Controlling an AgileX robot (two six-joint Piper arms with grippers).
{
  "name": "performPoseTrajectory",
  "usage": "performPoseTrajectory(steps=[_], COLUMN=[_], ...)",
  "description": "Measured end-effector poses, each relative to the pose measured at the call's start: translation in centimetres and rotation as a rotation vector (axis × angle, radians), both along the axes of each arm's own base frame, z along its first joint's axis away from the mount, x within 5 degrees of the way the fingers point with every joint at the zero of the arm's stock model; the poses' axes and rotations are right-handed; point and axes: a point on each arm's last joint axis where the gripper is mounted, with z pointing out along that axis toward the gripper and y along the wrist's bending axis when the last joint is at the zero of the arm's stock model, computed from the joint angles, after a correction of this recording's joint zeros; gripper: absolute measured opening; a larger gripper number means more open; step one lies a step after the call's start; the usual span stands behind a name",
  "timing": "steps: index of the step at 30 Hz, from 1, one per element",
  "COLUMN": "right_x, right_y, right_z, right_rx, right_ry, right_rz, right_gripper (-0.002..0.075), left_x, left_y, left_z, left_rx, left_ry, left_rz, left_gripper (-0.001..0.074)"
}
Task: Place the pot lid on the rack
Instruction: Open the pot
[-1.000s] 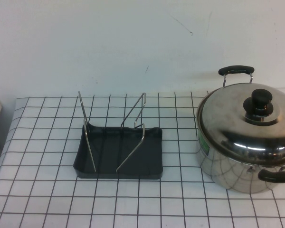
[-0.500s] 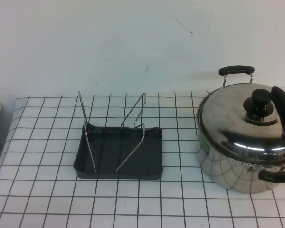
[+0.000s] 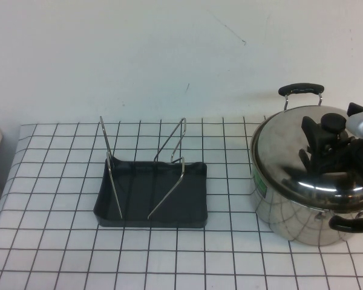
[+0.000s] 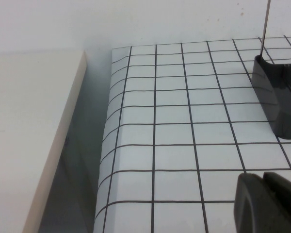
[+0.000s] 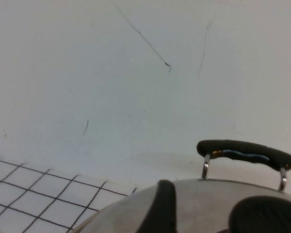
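Observation:
The pot lid (image 3: 287,148) only sits on the pot's rim (image 3: 269,183) between the pot's loop handles. It will come off when I lift, and the pot will stay standing.
The pot lid (image 3: 287,151), polished steel with a black knob (image 3: 333,122), sits on the steel pot (image 3: 284,211) at the right of the table. My right gripper (image 3: 333,124) reaches in from the right edge. It is open, with one finger on each side of the knob. In the right wrist view one finger (image 5: 164,206) stands beside the knob (image 5: 266,216) above the lid (image 5: 199,201). The dark grey rack (image 3: 151,196) with wire loops stands empty at mid-table, left of the pot. My left gripper (image 4: 270,201) is shut and out of the high view, beyond its front edge, well away from the rack (image 4: 279,97).
The pot's black loop handles stick out at the back (image 3: 300,89) and the front right (image 3: 354,223). The checked tablecloth (image 3: 60,181) drops off at its left edge, where a pale board (image 4: 34,136) lies beside it. A white wall rises behind the table.
My right gripper has come in from the right edge over the lid, and its fingers now stand on both sides of the knob. The lid, pot and rack have not moved.

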Motion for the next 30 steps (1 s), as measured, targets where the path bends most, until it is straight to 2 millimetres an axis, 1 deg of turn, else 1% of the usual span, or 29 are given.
performPoseTrajectory(steps=[3,5,7,9,11,14,16,17,22,25,27,30], right_x=[0.5,0.6,0.6,0.6,0.6,0.6,0.6,0.6,0.7,0.5,0.2,-0.7], right_y=[0.0,0.0,-0.1,-0.1,-0.1,-0.1,-0.1,-0.1,-0.1,-0.1,-0.2,-0.5], right_z=[-0.9,-1.2,-1.2,-1.1,-1.1,-1.1,-1.1,-1.1,-1.1,-0.5,0.6,3.0], right_rx=[0.009,0.018,0.026,0.028,0.029,0.031,0.031,0.031,0.042,0.058,0.07,0.095], right_ry=[0.018,0.026,0.022,0.021,0.019,0.019,0.019,0.019,0.022,0.012,-0.02,-0.098], right_rz=[-0.02,-0.027,-0.031,-0.032,-0.032,-0.033,-0.033,-0.033,-0.034,-0.034,-0.033,-0.025], right_gripper=[0.0654,0.0654,0.0652,0.0631,0.0584,0.0467,0.0372,0.035,0.0354,0.0354,0.0354,0.0354], left_x=[0.0,0.0,0.0,0.0,0.0,0.0,0.0,0.0,0.0,0.0,0.0,0.0], left_y=[0.0,0.0,0.0,0.0,0.0,0.0,0.0,0.0,0.0,0.0,0.0,0.0], left_z=[0.0,0.0,0.0,0.0,0.0,0.0,0.0,0.0,0.0,0.0,0.0,0.0], left_rx=[0.0,0.0,0.0,0.0,0.0,0.0,0.0,0.0,0.0,-0.002,-0.002,-0.002], left_ry=[0.0,0.0,0.0,0.0,0.0,0.0,0.0,0.0,0.0,0.0,0.0,0.0], left_rz=[0.0,0.0,0.0,0.0,0.0,0.0,0.0,0.0,0.0,0.001,0.001,0.001], left_gripper=[-0.0003,-0.0003,-0.0003,-0.0003,-0.0003,-0.0004,-0.0004,-0.0003,-0.0004,-0.0003,-0.0003,-0.0003])
